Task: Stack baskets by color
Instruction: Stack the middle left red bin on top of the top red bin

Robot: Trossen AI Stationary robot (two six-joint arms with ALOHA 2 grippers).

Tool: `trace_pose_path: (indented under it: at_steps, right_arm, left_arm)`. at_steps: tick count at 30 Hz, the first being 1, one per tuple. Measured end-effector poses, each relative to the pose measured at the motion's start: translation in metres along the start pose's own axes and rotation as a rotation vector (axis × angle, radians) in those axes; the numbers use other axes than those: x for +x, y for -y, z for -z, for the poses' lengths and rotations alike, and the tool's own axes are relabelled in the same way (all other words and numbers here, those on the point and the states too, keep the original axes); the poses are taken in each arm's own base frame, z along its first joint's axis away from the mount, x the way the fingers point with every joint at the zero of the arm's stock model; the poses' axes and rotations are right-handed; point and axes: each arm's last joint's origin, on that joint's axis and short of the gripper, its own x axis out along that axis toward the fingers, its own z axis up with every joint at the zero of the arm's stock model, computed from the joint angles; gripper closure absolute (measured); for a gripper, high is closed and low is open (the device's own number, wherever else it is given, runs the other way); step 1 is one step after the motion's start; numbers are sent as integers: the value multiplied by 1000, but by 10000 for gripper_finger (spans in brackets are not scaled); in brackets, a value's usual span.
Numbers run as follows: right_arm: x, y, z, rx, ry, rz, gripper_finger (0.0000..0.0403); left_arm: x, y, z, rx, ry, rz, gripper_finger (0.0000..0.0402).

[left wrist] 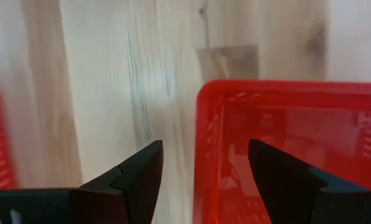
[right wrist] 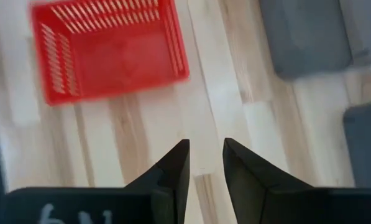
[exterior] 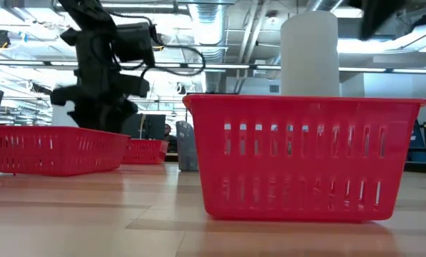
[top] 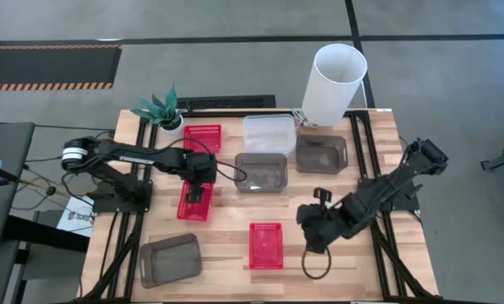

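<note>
My left gripper will lift the red basket (top: 195, 203) under it, and I expect that basket, when lowered, to nest inside the far red basket (top: 204, 136), its open-topped match.
Three red mesh baskets show in the high view: one at the far left (top: 203, 137), one left of centre (top: 195, 201) and one near the front edge (top: 266, 245), which fills the low view (exterior: 309, 157). My left gripper (top: 199, 187) hangs open over the left-of-centre basket (left wrist: 284, 124). One finger (left wrist: 135, 180) is outside its end wall and the other (left wrist: 284, 180) is above its inside; I see no touch. My right gripper (top: 312, 236) points down at bare wood right of the front basket (right wrist: 110, 50). A narrow gap (right wrist: 205, 149) shows between its fingers, with nothing in it.
Grey baskets stand at the centre (top: 261, 171), far right (top: 322, 153) and near left (top: 169, 259). A clear basket (top: 268, 133) is at the far middle. A potted plant (top: 160, 108) and a tall white cylinder (top: 334, 83) stand along the far edge.
</note>
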Motion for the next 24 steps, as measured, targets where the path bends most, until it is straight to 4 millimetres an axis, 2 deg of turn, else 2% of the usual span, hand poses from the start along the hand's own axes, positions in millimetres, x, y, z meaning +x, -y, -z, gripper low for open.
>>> trace_pose_path:
  at_steps: [4, 8, 12, 17, 24]
  right_arm:
    - [7, 1, 15, 31, -10, 3, 287]
    - [12, 3, 23, 35, -18, 18, 287]
    - [15, 5, 25, 22, -15, 41, 287]
    - [16, 7, 22, 8, -6, 51, 287]
    - [17, 10, 19, 1, 4, 67, 287]
  left_arm:
    - [10, -1, 1, -24, -52, 9, 178]
    - [10, -1, 1, -34, -52, 9, 191]
    - [6, -1, 1, -36, -39, 6, 251]
    - [-2, -2, -1, -39, -55, 11, 377]
    - [-32, -7, -21, -51, -48, 2, 399]
